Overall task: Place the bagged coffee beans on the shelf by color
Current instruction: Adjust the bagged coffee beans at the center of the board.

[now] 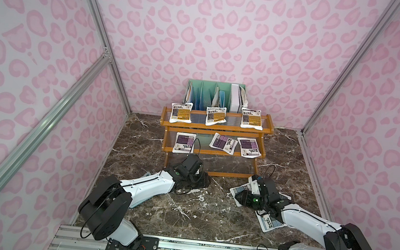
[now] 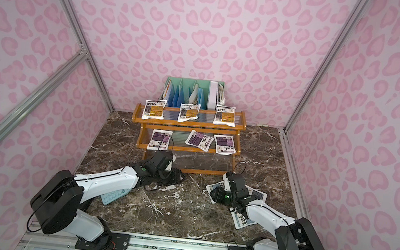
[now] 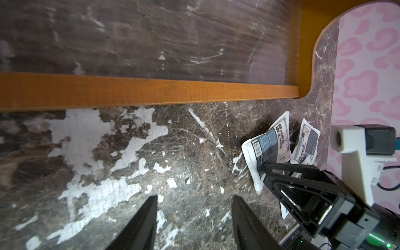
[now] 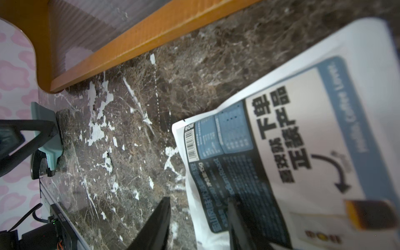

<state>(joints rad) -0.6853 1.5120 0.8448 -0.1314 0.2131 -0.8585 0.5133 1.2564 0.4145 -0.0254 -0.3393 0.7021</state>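
The grey-blue bag [image 3: 268, 150] will buckle where it is pinched but stay spread out when I lift it by its edge, because the corners [image 3: 247, 145] stick out past the bag's crease.
The shelf [image 1: 219, 127] holds three orange bagged coffee beans [image 1: 181, 113] on its top tier and three purple ones [image 1: 223, 143] on the middle tier. Its bottom tier [image 3: 151, 91] is bare. Grey-blue bags [image 1: 268, 222] lie on the table at the right, partly under my right arm. My right gripper [image 4: 200, 201] stands open over one grey-blue bag [image 4: 270, 140]. One finger rests on the bag's printed face and the other is over the table beside its edge. My left gripper [image 3: 194, 199] hangs open and empty over the table before the bottom tier.
A mint-green file organizer [image 1: 214, 95] with papers stands behind the shelf against the back wall. A light-blue calculator [image 2: 113, 195] lies under my left forearm. The marble tabletop [image 1: 209, 210] has worn white patches. Pink patterned walls close in three sides.
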